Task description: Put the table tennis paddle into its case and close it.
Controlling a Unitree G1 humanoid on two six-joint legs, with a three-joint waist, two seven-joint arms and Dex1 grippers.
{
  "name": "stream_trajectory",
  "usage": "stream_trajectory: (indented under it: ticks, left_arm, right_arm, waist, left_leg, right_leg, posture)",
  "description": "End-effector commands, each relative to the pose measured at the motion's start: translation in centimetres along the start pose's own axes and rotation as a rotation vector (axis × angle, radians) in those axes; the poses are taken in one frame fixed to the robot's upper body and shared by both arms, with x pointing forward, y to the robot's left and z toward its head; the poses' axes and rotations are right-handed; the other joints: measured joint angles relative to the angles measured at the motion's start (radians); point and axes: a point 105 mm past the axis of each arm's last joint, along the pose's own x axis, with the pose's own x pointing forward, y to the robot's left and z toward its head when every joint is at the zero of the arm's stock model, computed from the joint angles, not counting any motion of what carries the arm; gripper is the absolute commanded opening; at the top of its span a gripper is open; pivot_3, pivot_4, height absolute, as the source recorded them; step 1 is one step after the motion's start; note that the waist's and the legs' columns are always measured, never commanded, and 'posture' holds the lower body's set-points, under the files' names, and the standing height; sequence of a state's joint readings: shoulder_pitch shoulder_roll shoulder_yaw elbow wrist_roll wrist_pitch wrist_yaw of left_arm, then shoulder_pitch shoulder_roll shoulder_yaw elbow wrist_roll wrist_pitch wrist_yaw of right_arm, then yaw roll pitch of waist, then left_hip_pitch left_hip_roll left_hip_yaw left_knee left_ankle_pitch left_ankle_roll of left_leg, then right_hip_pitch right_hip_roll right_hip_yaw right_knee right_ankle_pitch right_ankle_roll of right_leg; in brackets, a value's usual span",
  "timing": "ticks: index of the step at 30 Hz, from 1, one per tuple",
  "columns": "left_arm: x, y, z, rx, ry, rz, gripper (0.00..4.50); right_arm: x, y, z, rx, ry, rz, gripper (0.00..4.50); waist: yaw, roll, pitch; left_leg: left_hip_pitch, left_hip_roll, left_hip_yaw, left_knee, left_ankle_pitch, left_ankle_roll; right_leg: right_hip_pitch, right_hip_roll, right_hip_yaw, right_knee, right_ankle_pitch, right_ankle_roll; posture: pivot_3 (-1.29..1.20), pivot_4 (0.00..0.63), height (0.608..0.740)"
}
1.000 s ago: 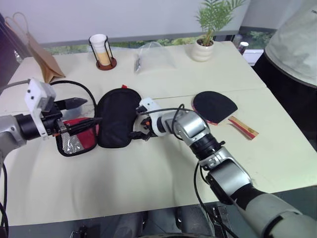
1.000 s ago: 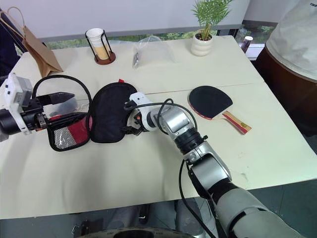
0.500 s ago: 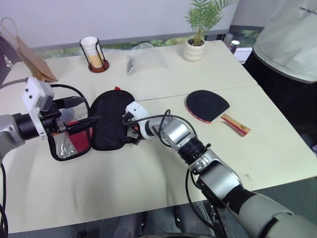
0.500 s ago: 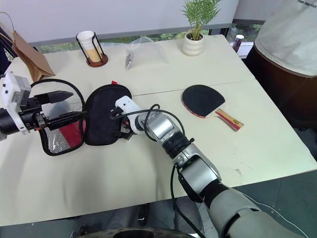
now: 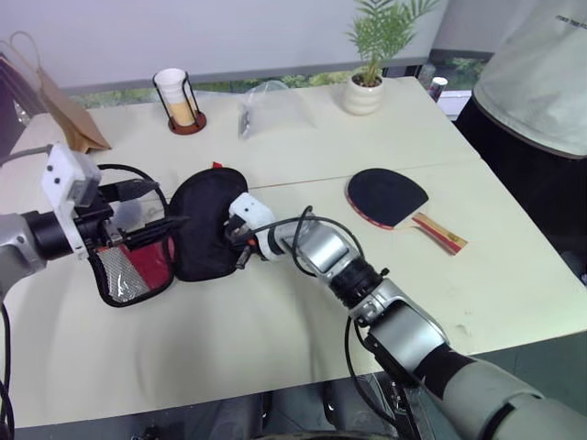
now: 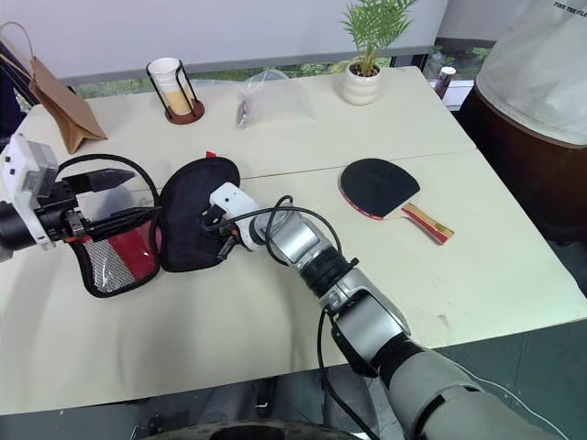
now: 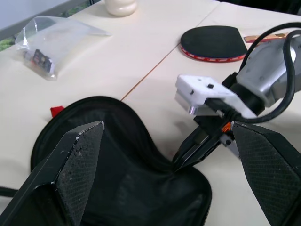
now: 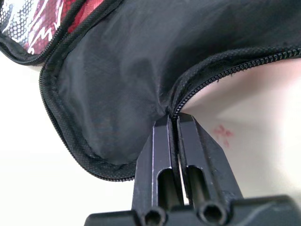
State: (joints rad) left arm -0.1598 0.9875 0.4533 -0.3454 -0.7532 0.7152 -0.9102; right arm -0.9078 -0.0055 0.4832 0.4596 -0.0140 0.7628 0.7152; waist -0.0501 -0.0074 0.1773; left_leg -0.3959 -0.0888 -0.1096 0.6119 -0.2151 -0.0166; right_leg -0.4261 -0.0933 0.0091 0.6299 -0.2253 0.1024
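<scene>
I should carry on pulling, with the case's zip edge point(image 8: 177, 111) held in my right gripper and open table point(image 5: 316, 196) toward the paddle, until the mesh half is clear of my left gripper.
The case point(image 5: 204, 225) lies unzipped on the table, its black lining up and its red and mesh half point(image 5: 138, 270) folded out to the left. My right gripper point(image 8: 171, 120) is shut on the case's zip edge at the near right rim point(image 7: 181, 162). My left gripper point(image 5: 151, 209) stands open over the case's left part, its fingers point(image 7: 77, 155) wide apart with nothing between them. The table tennis paddle point(image 5: 390, 197) lies black face up on the table to the right, apart from both grippers, its handle pointing right.
At the back stand a cup in a wire holder point(image 5: 181, 99), a clear plastic bag point(image 5: 275, 105), a potted plant point(image 5: 367, 87) and a brown paper bag point(image 5: 60, 115). A person point(image 5: 541, 73) stands at the table's right side.
My right gripper's fingers have closed onto the case's zip edge. The left arm has kept still. The camera has shifted a little.
</scene>
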Motion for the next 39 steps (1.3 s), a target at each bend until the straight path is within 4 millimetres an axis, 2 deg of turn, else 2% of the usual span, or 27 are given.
stream_trajectory:
  ticks: [1, 6, 9, 15, 18, 25, 30, 36, 39]
  left_arm:
    - [-0.2, 0.1, 1.0, 0.042, -0.030, 0.011, 4.50]
    - [0.4, 0.1, 0.9, 0.041, -0.040, -0.004, 4.50]
    - [0.7, 0.0, 0.8, 0.039, -0.045, -0.014, 4.50]
    - [1.2, -0.1, 0.6, 0.037, -0.046, -0.027, 4.50]
    - [1.3, -0.2, 0.5, 0.036, -0.046, -0.032, 4.50]
    - [1.3, -0.4, 0.4, 0.033, -0.044, -0.038, 4.50]
    - [1.4, -0.4, 0.3, 0.032, -0.042, -0.043, 4.50]
    - [1.7, -0.4, 0.3, 0.034, -0.043, -0.053, 4.50]
    - [2.0, -0.4, 0.4, 0.035, -0.045, -0.062, 4.50]
  right_arm:
    - [-3.0, -1.6, -1.3, -0.006, 0.017, -0.003, 0.05]
    - [-8.0, -1.9, -3.6, -0.175, 0.041, 0.087, 0.05]
    - [-10.2, -2.2, -4.9, -0.238, 0.071, 0.122, 0.05]
    - [-13.1, -4.7, -6.7, -0.274, 0.126, 0.086, 0.05]
    - [-14.2, -5.7, -7.0, -0.306, 0.137, 0.075, 0.05]
    - [-15.9, -8.0, -7.5, -0.333, 0.165, 0.027, 0.05]
    - [-16.4, -9.2, -7.6, -0.333, 0.174, -0.009, 0.05]
    - [-16.1, -8.9, -7.5, -0.314, 0.158, -0.002, 0.05]
    - [-16.4, -9.6, -7.0, -0.271, 0.134, -0.071, 0.94]
  waist:
    - [0.014, 0.000, 0.000]
    - [0.031, -0.001, 0.000]
    - [0.032, -0.001, 0.000]
    - [0.029, -0.001, 0.000]
    - [0.033, -0.002, 0.001]
    - [0.035, -0.002, 0.001]
    - [0.035, -0.002, 0.001]
    - [0.035, -0.002, 0.001]
    - [0.036, -0.002, 0.001]
  left_leg:
    - [0.000, 0.000, 0.000, 0.000, 0.000, 0.000]
    - [-0.001, -0.001, 0.001, 0.001, 0.000, 0.000]
    - [-0.003, -0.001, 0.001, 0.001, 0.000, 0.000]
    - [-0.004, 0.001, 0.002, 0.001, 0.000, 0.000]
    - [-0.006, 0.001, 0.002, 0.002, 0.000, 0.000]
    - [-0.009, 0.000, 0.002, 0.003, 0.000, 0.000]
    - [-0.009, 0.000, 0.002, 0.003, 0.000, 0.000]
    - [-0.009, 0.001, 0.002, 0.003, 0.000, 0.000]
    - [-0.009, 0.001, 0.002, 0.003, 0.000, 0.000]
  right_leg:
    - [0.000, 0.000, 0.000, 0.000, 0.000, 0.000]
    - [0.004, -0.002, -0.002, -0.001, 0.000, 0.001]
    - [0.003, -0.002, -0.002, -0.001, -0.001, 0.001]
    - [0.001, -0.002, -0.001, -0.001, -0.001, 0.001]
    - [0.001, -0.002, -0.002, -0.002, -0.001, 0.001]
    - [-0.001, -0.002, -0.002, -0.002, -0.001, 0.001]
    - [-0.001, -0.002, -0.002, -0.002, -0.001, 0.001]
    - [-0.001, -0.002, -0.002, -0.002, -0.001, 0.000]
    - [-0.001, -0.002, -0.002, -0.002, -0.001, 0.000]
  posture:
    - [0.00, 0.150, 0.740]
    - [0.00, 0.150, 0.740]
    - [0.00, 0.150, 0.740]
    - [0.00, 0.150, 0.740]
    - [0.00, 0.150, 0.740]
    - [0.00, 0.150, 0.740]
    - [0.00, 0.150, 0.740]
    - [0.00, 0.150, 0.740]
    - [0.00, 0.150, 0.740]
